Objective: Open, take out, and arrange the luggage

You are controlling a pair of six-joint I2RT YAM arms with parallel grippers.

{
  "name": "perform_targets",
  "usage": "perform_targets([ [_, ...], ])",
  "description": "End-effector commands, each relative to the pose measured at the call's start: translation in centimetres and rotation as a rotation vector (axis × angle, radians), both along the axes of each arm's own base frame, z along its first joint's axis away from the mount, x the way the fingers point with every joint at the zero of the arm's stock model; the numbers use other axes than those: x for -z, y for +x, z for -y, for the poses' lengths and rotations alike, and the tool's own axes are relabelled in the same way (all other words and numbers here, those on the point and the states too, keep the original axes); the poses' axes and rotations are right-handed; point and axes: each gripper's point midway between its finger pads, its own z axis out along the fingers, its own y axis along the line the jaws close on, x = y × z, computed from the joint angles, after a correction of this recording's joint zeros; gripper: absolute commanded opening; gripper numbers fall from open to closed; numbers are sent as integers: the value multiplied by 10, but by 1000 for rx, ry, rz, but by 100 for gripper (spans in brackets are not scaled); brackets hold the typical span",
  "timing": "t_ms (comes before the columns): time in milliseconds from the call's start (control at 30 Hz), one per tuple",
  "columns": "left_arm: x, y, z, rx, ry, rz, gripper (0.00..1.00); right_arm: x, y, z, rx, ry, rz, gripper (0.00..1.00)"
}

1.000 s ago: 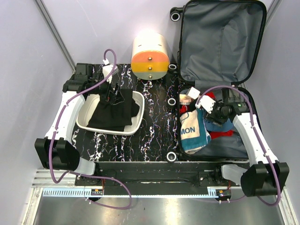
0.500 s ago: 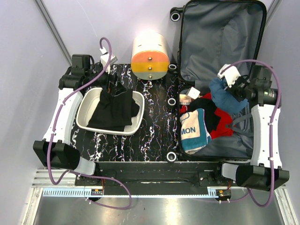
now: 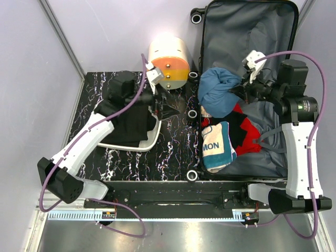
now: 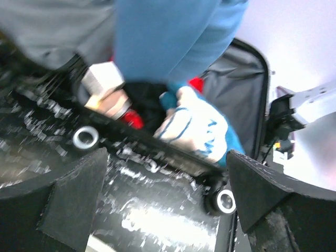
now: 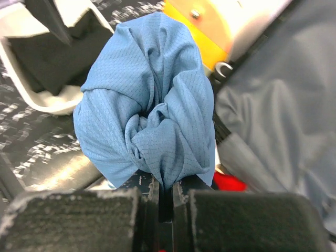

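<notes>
Next, my left gripper takes the garment's free side point(image 3: 206, 91) and carries the blue garment to the white tray point(image 3: 152, 138), because my right gripper is holding it far away from there.
The luggage point(image 3: 247, 47) lies open at the right, its grey-lined lid flat at the back. Its lower half holds a red and black garment point(image 3: 247, 134) and a white-and-teal towel point(image 3: 216, 149). My right gripper point(image 3: 242, 89) is shut on a bunched blue garment point(image 3: 220, 92), which hangs above the suitcase's left edge. The right wrist view shows that cloth point(image 5: 152, 105) pinched between the closed jaws of the right gripper point(image 5: 165, 189). My left gripper point(image 3: 170, 110) is open and empty over the marbled table, between the tray and the suitcase. In the left wrist view the open gripper point(image 4: 165, 205) faces the towel point(image 4: 197, 131).
A white tray point(image 3: 152, 137) with a black garment point(image 3: 128, 126) sits at the left, partly under the left arm. A cream-and-orange cylindrical box point(image 3: 168, 63) stands behind it. Suitcase wheels point(image 3: 192, 114) line the shell's left edge.
My right gripper has shut on the blue garment and lifted it up and left out of the suitcase. The left arm has swung from the tray rightward toward the suitcase.
</notes>
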Motion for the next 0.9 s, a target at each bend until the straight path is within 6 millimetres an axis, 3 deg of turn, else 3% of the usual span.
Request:
perform_targets([
  [0, -51, -18, 42, 53, -174, 114, 99, -46, -13, -49, -126, 185, 65, 0],
  [133, -50, -31, 71, 87, -200, 131, 99, -50, -17, -67, -160, 235, 39, 0],
  [333, -53, -36, 88, 79, -245, 139, 99, -47, -26, -83, -194, 269, -3, 0],
  [467, -53, -28, 92, 38, -260, 122, 76, -45, -28, -90, -212, 289, -25, 0],
  [500, -54, -25, 92, 24, -266, 116, 60, -44, -28, -91, -215, 293, -29, 0],
  [567, -61, -22, 89, -11, -289, 123, 46, -40, -30, -93, -224, 300, -47, 0],
  [600, -64, -22, 88, -13, -298, 130, 29, -38, -31, -94, -230, 302, -57, 0],
  [667, -72, -23, 84, -26, -300, 150, 5, -33, -29, -95, -225, 308, -80, 0],
  [700, -74, -23, 82, -34, -288, 151, 0, -31, -29, -95, -223, 309, -88, 9],
  [733, -61, -23, 78, -46, -229, 115, 0, -30, -25, -95, -209, 309, -94, 16],
  [767, -69, -26, 72, -47, -217, 118, 0, -30, -23, -94, -202, 311, -96, 19],
  [800, -64, -21, 63, -69, -186, 98, 0, -29, -22, -94, -193, 309, -98, 50],
  [833, -47, -21, 53, -93, -125, 29, 0, -27, -16, -91, -164, 306, -95, 68],
  [867, -44, -23, 41, -100, -109, 1, 0, -26, -13, -89, -141, 305, -96, 80],
])
